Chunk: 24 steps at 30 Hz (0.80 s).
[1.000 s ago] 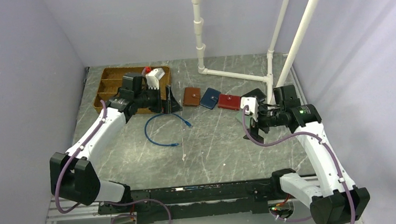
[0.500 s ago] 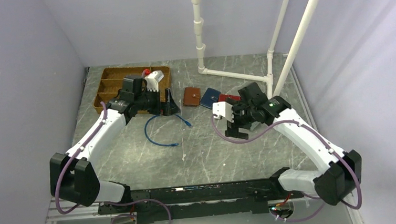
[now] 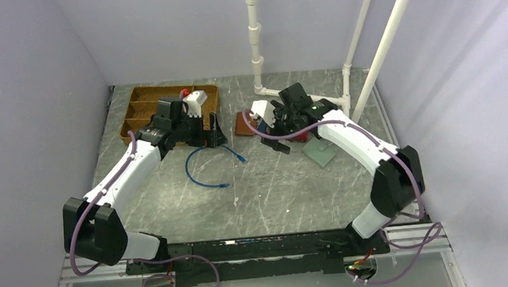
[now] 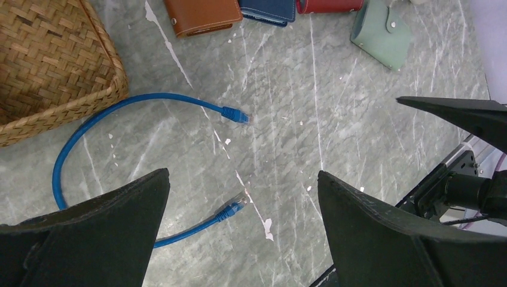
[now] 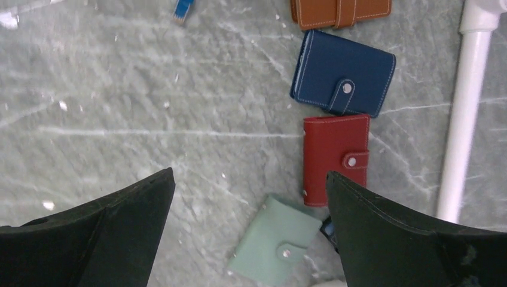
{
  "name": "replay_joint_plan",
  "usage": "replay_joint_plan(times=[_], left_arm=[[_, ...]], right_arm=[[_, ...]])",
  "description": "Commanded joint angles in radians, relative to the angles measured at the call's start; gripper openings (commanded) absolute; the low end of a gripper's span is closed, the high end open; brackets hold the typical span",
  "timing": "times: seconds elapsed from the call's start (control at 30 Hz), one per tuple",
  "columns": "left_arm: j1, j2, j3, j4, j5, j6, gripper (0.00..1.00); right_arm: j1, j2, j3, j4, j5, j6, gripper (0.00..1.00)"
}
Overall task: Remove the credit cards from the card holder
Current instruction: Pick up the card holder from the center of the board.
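My right gripper is moving with open fingers to the navy blue wallet's pipe-side end (image 5: 381, 79), which is clear of the tan-brown and red wallets. It should go on there before it closes on that end (image 5: 373, 89).
The card holder (image 5: 344, 72) is a navy blue wallet lying shut on the table, its snap tab fastened. It lies between a tan-brown wallet (image 5: 341, 12) and a red wallet (image 5: 335, 156). Its edge also shows in the left wrist view (image 4: 269, 9). No credit cards are in view. My right gripper (image 5: 249, 173) is open and empty, hovering above the table just short of the wallets. In the top view it (image 3: 274, 136) covers the navy wallet. My left gripper (image 4: 242, 173) is open and empty above the blue cable, next to the basket (image 3: 209, 134).
A pale green wallet (image 5: 278, 242) lies by the red one (image 3: 321, 153). A blue network cable (image 4: 149, 155) loops on the table. A woven basket (image 4: 48, 60) stands at the back left. A white pipe frame (image 5: 469, 119) runs just beyond the wallets.
My right arm has swung left and away from the near edge, from the right side of the table to above the row of wallets. The left arm has barely moved.
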Motion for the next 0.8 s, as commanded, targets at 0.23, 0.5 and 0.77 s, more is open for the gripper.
replay_joint_plan(times=[0.23, 0.5, 0.77], left_arm=[[-0.002, -0.061, 0.025, -0.005, -0.078, 0.001, 0.99], [-0.001, -0.058, 0.027, -0.004, -0.070, 0.004, 0.99], [-0.001, -0.048, 0.026, -0.007, -0.069, 0.005, 0.99]], right_arm=[[-0.031, 0.339, 0.257, 0.177, 0.060, 0.538, 0.95], [-0.086, 0.427, 0.321, 0.110, 0.014, 0.445, 0.91], [-0.165, 0.611, 0.561, -0.036, -0.059, 0.419, 0.94]])
